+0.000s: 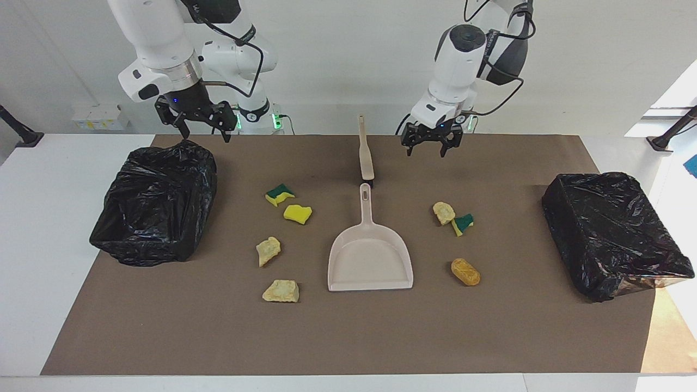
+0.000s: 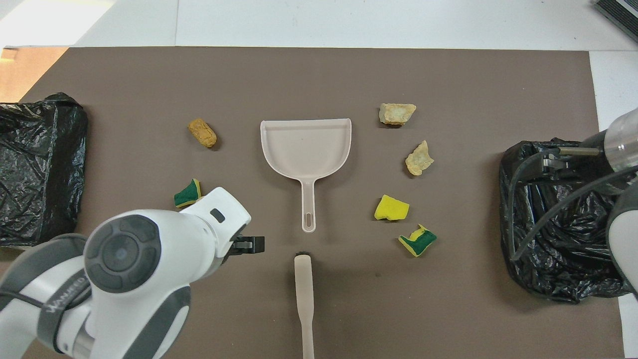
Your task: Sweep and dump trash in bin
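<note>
The beige brush (image 2: 304, 287) is lying away from the scraps with its narrow handle pointing toward me, so my left gripper should keep going to that handle (image 2: 308, 342) until the gripper's fingers are on both sides of it.
Several scraps of trash lie on the brown mat around a beige dustpan (image 1: 370, 261): a green-and-yellow sponge piece (image 1: 280, 194), a yellow one (image 1: 298, 213), pale foam chunks (image 1: 268, 250), an orange-brown lump (image 1: 465, 271). A beige brush (image 1: 365, 149) lies nearer to the robots than the dustpan, in line with its handle. My left gripper (image 1: 426, 152) hangs open and empty over the mat beside the brush (image 2: 303, 279). My right gripper (image 1: 204, 137) hangs open over the black-lined bin (image 1: 155, 204) at the right arm's end.
A second black-lined bin (image 1: 615, 234) stands at the left arm's end of the table. In the overhead view my left arm covers the pale chunk beside a green sponge piece (image 2: 188, 193). The mat (image 1: 348, 337) is bare beyond the dustpan's mouth.
</note>
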Tool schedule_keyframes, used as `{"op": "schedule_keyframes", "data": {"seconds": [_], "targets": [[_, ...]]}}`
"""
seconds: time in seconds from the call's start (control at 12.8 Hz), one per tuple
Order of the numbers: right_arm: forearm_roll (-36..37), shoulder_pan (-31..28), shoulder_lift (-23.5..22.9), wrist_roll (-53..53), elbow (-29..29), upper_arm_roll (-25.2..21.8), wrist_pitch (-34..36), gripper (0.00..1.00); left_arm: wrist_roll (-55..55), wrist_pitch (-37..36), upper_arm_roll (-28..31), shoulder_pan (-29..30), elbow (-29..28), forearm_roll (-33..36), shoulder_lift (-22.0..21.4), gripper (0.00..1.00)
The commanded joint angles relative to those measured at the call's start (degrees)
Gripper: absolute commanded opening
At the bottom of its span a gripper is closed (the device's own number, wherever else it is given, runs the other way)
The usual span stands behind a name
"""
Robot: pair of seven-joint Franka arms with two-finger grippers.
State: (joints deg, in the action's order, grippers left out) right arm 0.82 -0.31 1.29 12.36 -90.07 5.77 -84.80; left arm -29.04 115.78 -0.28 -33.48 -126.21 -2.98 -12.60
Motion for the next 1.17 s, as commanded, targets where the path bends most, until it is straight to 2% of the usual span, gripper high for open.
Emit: {"op": "schedule_keyframes", "data": {"seconds": [0.0,0.31,0.86,1.09], "targets": [[-1.3,-0.7,1.6,-1.9,-2.0,-0.1,-1.7,1.0,-3.1,4.6,0.9,-5.5,-6.7,-0.4,-2.6,1.0],[-1.8,0.0,0.6,-2.1,-2.0,0.1,-6.3,1.0,-5.4,15.2,0.9,-14.8,-15.5,-0.4,-1.7,1.0],[-1.6,5.6,-6.8,4.7,-1.8,0.6,-15.5,1.0,-17.1,20.5,0.8,-29.7,-20.1,-0.3,-0.2,1.0],[-0.5,11.1,-14.1,12.0,-1.3,0.6,-22.6,1.0,-19.8,23.5,0.8,-32.3,-20.1,-0.3,3.6,1.0]]}}
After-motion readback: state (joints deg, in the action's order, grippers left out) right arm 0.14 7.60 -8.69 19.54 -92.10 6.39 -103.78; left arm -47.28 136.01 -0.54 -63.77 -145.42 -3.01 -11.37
